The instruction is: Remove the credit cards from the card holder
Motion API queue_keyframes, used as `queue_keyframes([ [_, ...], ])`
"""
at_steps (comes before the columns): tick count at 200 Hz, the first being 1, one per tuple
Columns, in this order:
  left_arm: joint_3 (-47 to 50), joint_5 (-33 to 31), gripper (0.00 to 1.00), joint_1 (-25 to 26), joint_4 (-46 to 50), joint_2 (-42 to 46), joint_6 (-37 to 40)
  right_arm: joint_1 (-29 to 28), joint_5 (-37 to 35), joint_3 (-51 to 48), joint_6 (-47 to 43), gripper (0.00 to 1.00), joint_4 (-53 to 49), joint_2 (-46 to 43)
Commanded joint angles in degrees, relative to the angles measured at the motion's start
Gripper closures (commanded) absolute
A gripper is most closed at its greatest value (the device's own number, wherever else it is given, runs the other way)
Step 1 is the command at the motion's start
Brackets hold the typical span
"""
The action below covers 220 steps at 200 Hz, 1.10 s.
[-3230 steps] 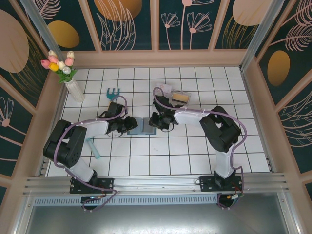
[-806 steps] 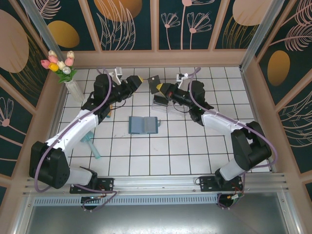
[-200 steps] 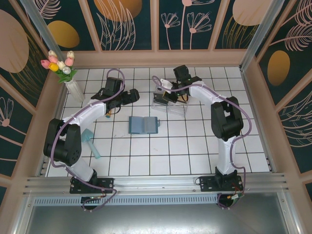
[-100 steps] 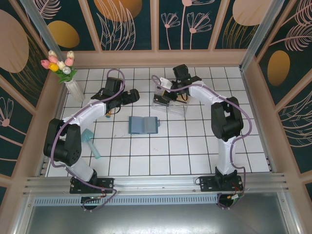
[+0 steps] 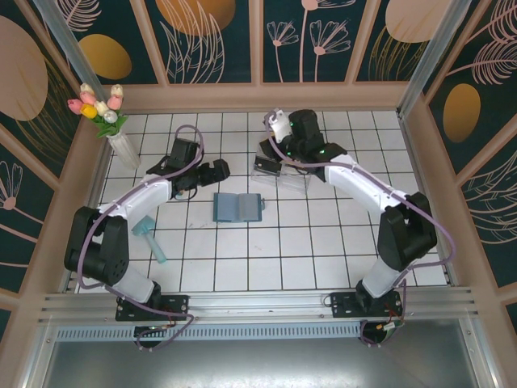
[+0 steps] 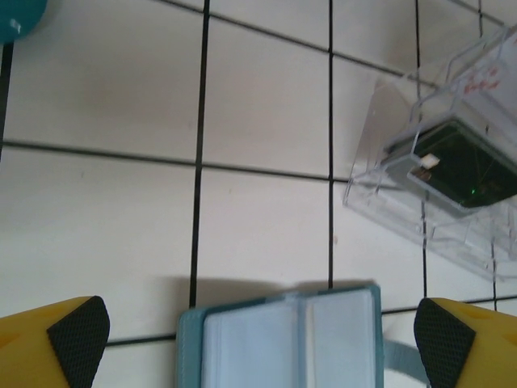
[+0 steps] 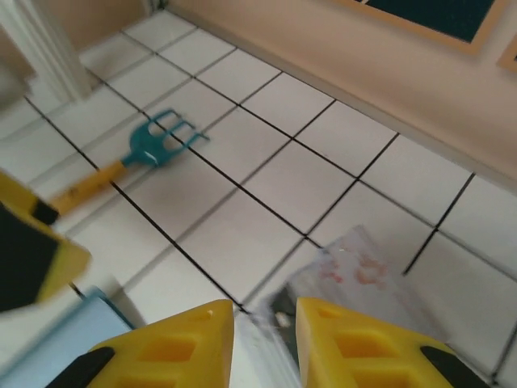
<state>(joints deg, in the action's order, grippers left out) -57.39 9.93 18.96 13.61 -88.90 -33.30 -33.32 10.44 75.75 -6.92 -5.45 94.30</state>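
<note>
I can see that the open pockets of the card holder (image 5: 230, 208) are empty, so my left gripper should hold the teal rim (image 5: 216, 208) steady while my right gripper flips the pockets over.
The card holder (image 5: 237, 208) lies open and flat on the white tiles, teal rim around pale blue-grey pockets (image 6: 283, 339). My left gripper (image 5: 218, 170) hovers just behind it, open wide, its black-padded fingertips (image 6: 77, 331) apart on either side of the holder's far edge (image 6: 262, 335). One dark credit card (image 6: 456, 166) rests inside the clear plastic box (image 5: 284, 175). My right gripper (image 5: 269, 152) hangs over that box's left end (image 7: 355, 267), its yellow fingers (image 7: 174, 347) a narrow gap apart with nothing between them (image 7: 265, 339).
A teal hand rake (image 7: 157, 141) lies on the tiles behind the left arm. A vase of tulips (image 5: 113, 129) stands at the back left, and a teal tool (image 5: 149, 234) lies at the left. Wooden walls (image 5: 258, 97) enclose the table.
My right arm has swung and lifted off the clear box, its fingers parting. The left gripper has shifted slightly nearer the card holder, still wide open.
</note>
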Motion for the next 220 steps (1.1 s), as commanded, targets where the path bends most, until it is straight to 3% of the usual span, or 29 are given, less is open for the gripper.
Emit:
queue_keyframes([
  [1,3.2,-0.2,0.02,-0.4,3.2,3.5,-0.6,-2.7,-8.0,-2.9,24.4,0.69,2.1,-1.9],
  [42,9.5,-6.9,0.01,-0.4,2.2,7.6,-4.3,-6.5,-13.6,-3.5,46.0,0.68,-6.4,1.6],
  [76,12.8,-4.9,0.02,-0.4,-0.5,7.5,-6.1,-10.7,-12.8,-5.9,55.8,0.64,-6.2,3.4],
  [94,12.3,-3.4,0.05,-0.5,0.1,5.1,-4.9,-12.5,-12.7,-7.3,58.3,0.53,-4.9,4.4],
  [112,10.2,-3.1,0.1,-0.9,2.5,2.8,-3.1,-13.4,-11.6,-7.0,59.8,0.49,-5.2,6.7],
  [153,9.8,2.4,0.23,-1.2,1.1,0.6,-2.5,-13.5,-6.2,-5.3,62.1,0.5,-8.2,12.9],
  [220,9.4,7.0,0.51,-1.3,-0.3,-2.0,-1.3,-11.5,-5.7,-4.8,62.7,0.52,-11.9,16.3],
])
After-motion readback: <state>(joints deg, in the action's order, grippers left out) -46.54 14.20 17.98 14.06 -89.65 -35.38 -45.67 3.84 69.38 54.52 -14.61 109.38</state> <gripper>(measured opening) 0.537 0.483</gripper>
